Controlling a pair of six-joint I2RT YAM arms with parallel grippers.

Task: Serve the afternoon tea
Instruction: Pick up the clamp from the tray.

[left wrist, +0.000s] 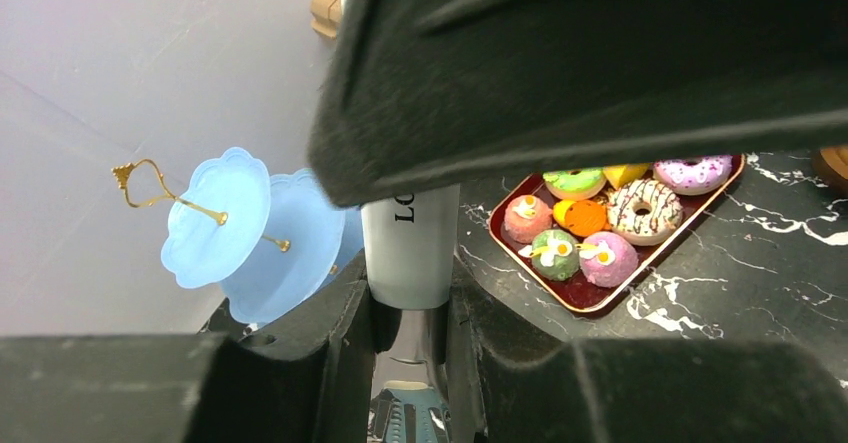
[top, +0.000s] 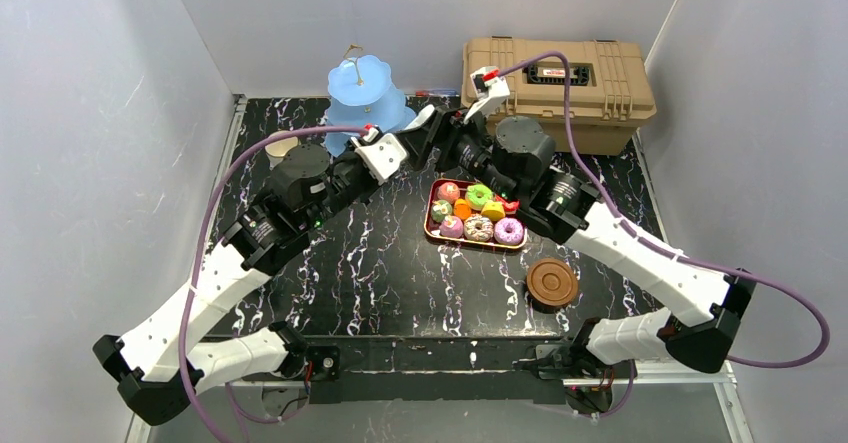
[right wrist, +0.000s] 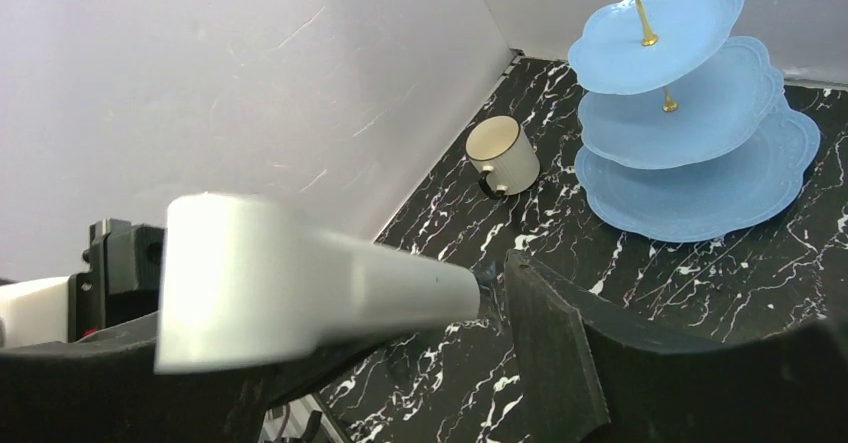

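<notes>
The tongs (left wrist: pixel 408 363) are in my left gripper beside the stand. My right gripper should take the tongs by their white handle so that my left gripper is free for the stand's gold handle (top: pixel 353 52).
The light blue three-tier stand (top: pixel 365 93) (right wrist: pixel 690 113) (left wrist: pixel 250 233) stands empty at the back of the table. Several toy donuts and cakes (top: pixel 478 226) (left wrist: pixel 590 228) lie in a dark red tray (top: pixel 432 233). My left gripper (top: pixel 432 128) (left wrist: pixel 410 293) is shut on a white-handled metal utensil (left wrist: pixel 410 243), held above the tray's far end. My right gripper (top: pixel 458 135) (right wrist: pixel 497 298) meets it there, jaws open, with the utensil's handle (right wrist: pixel 300 283) lying along one finger and a gap to the other. A beige cup (right wrist: pixel 505 153) (top: pixel 282 148) sits at the back left.
A tan plastic case (top: pixel 570 88) stands at the back right. A stack of brown saucers (top: pixel 552 283) sits near the front right. White walls close in the left, back and right sides of the black marbled table (top: pixel 380 263).
</notes>
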